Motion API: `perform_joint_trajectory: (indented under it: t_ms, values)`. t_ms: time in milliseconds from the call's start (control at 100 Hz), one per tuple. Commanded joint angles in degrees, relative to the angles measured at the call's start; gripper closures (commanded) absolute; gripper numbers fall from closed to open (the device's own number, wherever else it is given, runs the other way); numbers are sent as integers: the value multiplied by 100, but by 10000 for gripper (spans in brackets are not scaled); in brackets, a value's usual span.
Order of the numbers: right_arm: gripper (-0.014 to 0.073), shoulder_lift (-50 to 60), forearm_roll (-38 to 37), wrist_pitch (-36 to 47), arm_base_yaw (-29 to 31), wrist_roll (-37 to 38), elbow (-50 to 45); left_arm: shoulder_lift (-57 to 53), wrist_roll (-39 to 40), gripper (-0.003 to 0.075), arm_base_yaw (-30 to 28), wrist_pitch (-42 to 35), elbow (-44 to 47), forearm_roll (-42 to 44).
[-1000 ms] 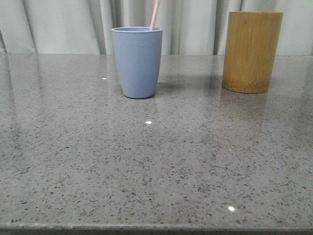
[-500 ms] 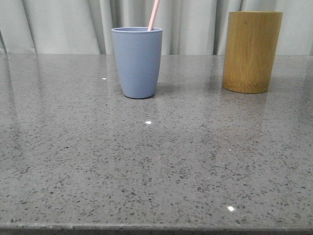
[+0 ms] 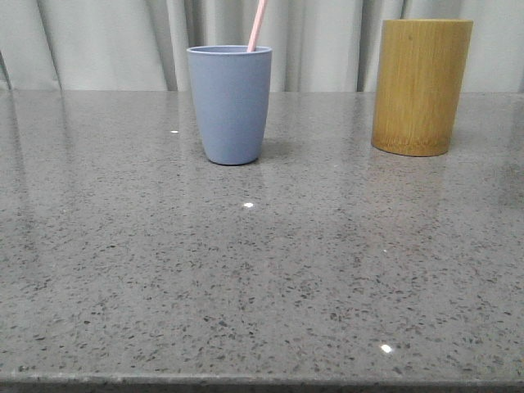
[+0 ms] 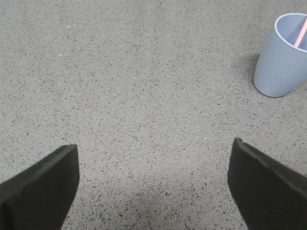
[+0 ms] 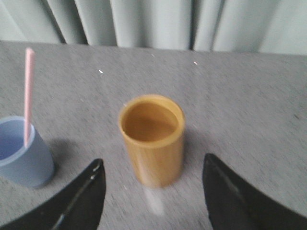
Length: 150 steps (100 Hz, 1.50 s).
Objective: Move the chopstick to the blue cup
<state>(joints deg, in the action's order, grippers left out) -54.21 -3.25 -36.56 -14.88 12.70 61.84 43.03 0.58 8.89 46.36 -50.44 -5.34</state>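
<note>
The robot's right gripper should keep moving back until it is clear of the bamboo holder and then close empty, as the pink chopstick is leaning inside the blue cup.
The grey-blue cup stands upright on the grey speckled table, left of centre. A pale pink chopstick leans inside it, its upper end sticking out. The cup and chopstick also show in the left wrist view, and the cup and chopstick in the right wrist view. My left gripper is open and empty above bare table, apart from the cup. My right gripper is open and empty, above and in front of the bamboo holder. Neither gripper shows in the front view.
A taller yellow-brown bamboo holder stands at the back right; in the right wrist view it looks empty. Grey curtains hang behind the table. The table's front edge runs along the bottom of the front view.
The chopstick in the blue cup has shifted slightly to the left at its top. The shadow beside the cup and holder has faded. Cup and holder have not moved.
</note>
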Motion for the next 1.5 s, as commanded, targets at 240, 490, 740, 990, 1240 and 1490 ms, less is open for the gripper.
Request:
perform_joint_trajectory:
  t_ms: [240,490,740,990,1240,1490]
  values:
    - [138,1877,-238,-843,174,-66,-896,-20,67,113,-13,-414,-149,-29]
    - [144,2082,-317,-939,174,-66,-923,-20,67,113,-13,-414,-149,-29]
    - [452,2082,-317,-939,174,-66,-923,12,67,254,-13,-414,-149,-29]
    - [662,2082,-317,-939,174,-66,-923,16,67,738,-13,-414,-149,-29]
    - [662,2082,-317,-939,174,-66,-923,16,67,739,-13,-414,-149,-29]
    - [662,2082,-317,-939,174,-66,-923,16,67,739,-13,-414,-149,-29]
